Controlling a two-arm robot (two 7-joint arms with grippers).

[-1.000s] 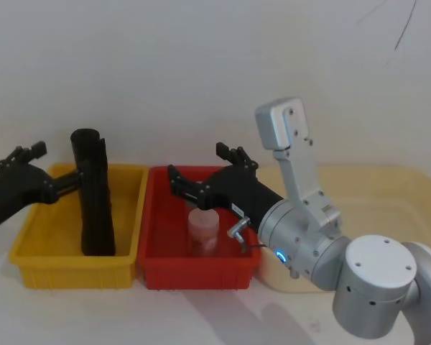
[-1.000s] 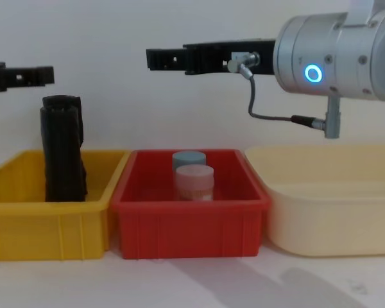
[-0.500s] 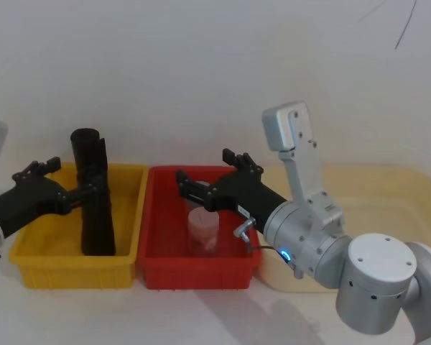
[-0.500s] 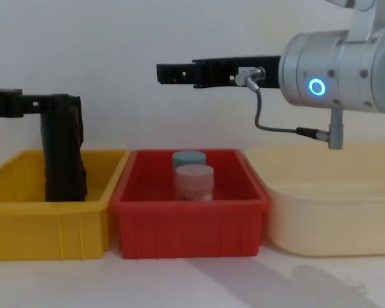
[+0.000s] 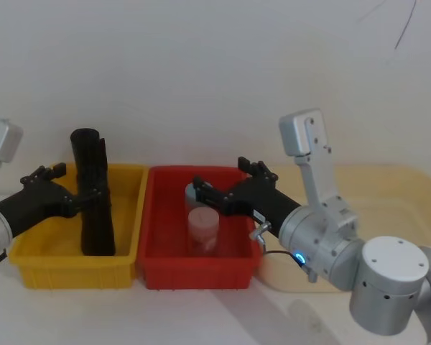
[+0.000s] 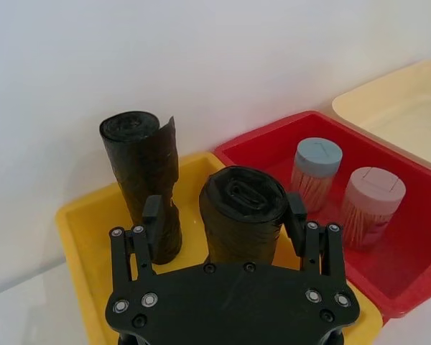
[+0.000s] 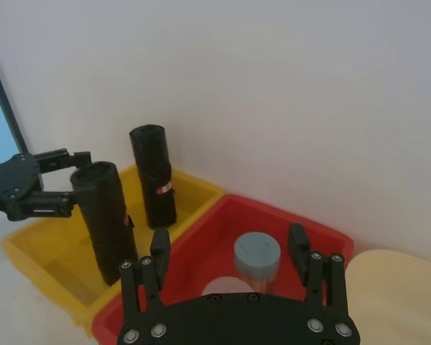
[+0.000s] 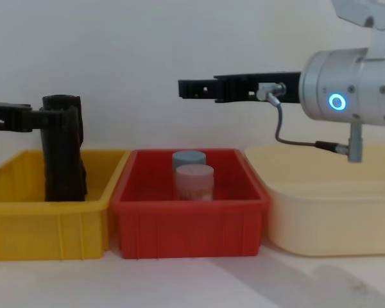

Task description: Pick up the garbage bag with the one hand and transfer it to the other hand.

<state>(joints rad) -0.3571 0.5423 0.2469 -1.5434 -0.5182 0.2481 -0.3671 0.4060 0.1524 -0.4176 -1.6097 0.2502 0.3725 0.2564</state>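
The garbage bag [image 6: 240, 233] shows close-wound layers [image 6: 245, 192] at its round top, so I expect it to stay rolled up and straight when the robot lifts it.
The garbage bag [image 6: 241, 208] is a black roll standing upright in the yellow bin [image 5: 36, 269]. In the head view its lower body [image 5: 98, 230] stands near the bin's right wall. My left gripper [image 6: 224, 215] is open and straddles its upper part, a finger on each side with a small gap showing. From the chest it comes in level from the left [image 8: 58, 119]. My right gripper [image 5: 219, 180] hangs open and empty above the red bin [image 5: 154, 273], pointing left [image 8: 186, 86].
A second black roll with a small red mark [image 7: 151, 180] stands behind the first in the yellow bin. The red bin holds a pink-lidded jar [image 8: 194, 181] and a grey-blue-lidded jar [image 8: 188, 158]. A cream tub [image 8: 327, 212] sits to the right.
My left gripper has come down and forward until its fingers straddle the roll. The right arm has drawn back to the right, still open.
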